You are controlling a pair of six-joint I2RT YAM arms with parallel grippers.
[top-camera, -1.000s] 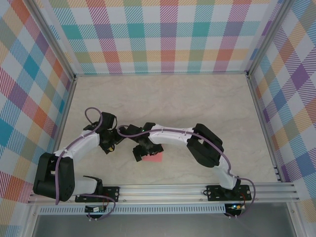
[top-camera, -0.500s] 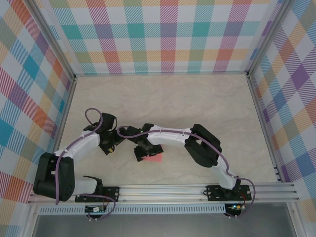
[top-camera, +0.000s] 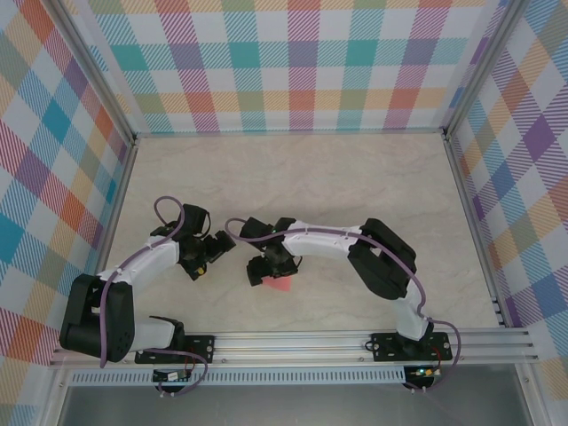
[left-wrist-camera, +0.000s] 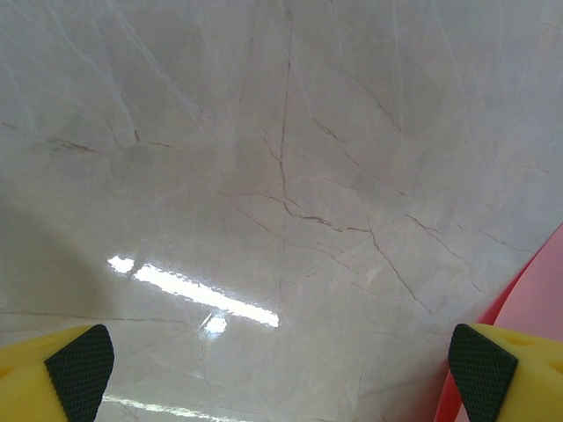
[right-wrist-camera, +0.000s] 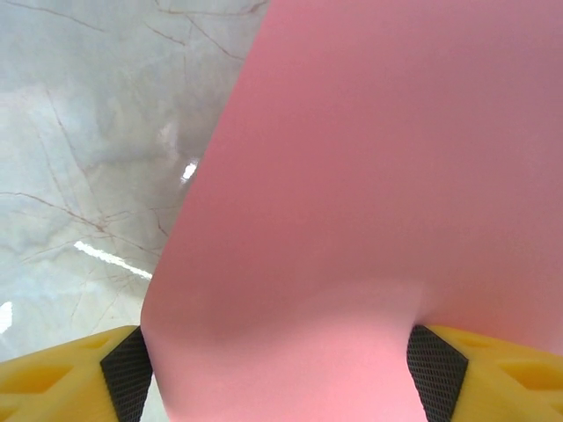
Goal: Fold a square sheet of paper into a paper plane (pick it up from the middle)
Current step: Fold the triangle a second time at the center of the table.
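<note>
My right gripper has the sheet between its fingers, and the sheet bows up [right-wrist-camera: 286, 325] there. Next, my left gripper comes in over the sheet's pink edge [left-wrist-camera: 521, 290] and keeps the fold down while my right gripper moves away.
The square sheet of paper [right-wrist-camera: 369, 158] is plain salmon pink and bows upward between the pads of my right gripper [right-wrist-camera: 281, 378]. Its two sides press against the black pads [right-wrist-camera: 127, 374], so the jaws, still wide apart, are squeezing it across its width. From above, part of the sheet [top-camera: 280, 285] shows under the right gripper [top-camera: 269, 271], near the table's front. My left gripper [top-camera: 206, 257] hangs just to the left, wide open over bare table. In the left wrist view its jaws [left-wrist-camera: 280, 374] hold nothing, and a pink edge of the sheet [left-wrist-camera: 537, 299] shows by the right pad [left-wrist-camera: 479, 365].
The marble-patterned tabletop [top-camera: 355, 186] stretches behind and to the right of the grippers. Plaid walls [top-camera: 293, 62] close in the back and both sides. A metal rail [top-camera: 311, 342] with the arm bases runs along the near edge.
The right gripper's jaws have narrowed onto the sheet, which now bows up between them. The right arm's elbow has shifted right. The left gripper has hardly moved.
</note>
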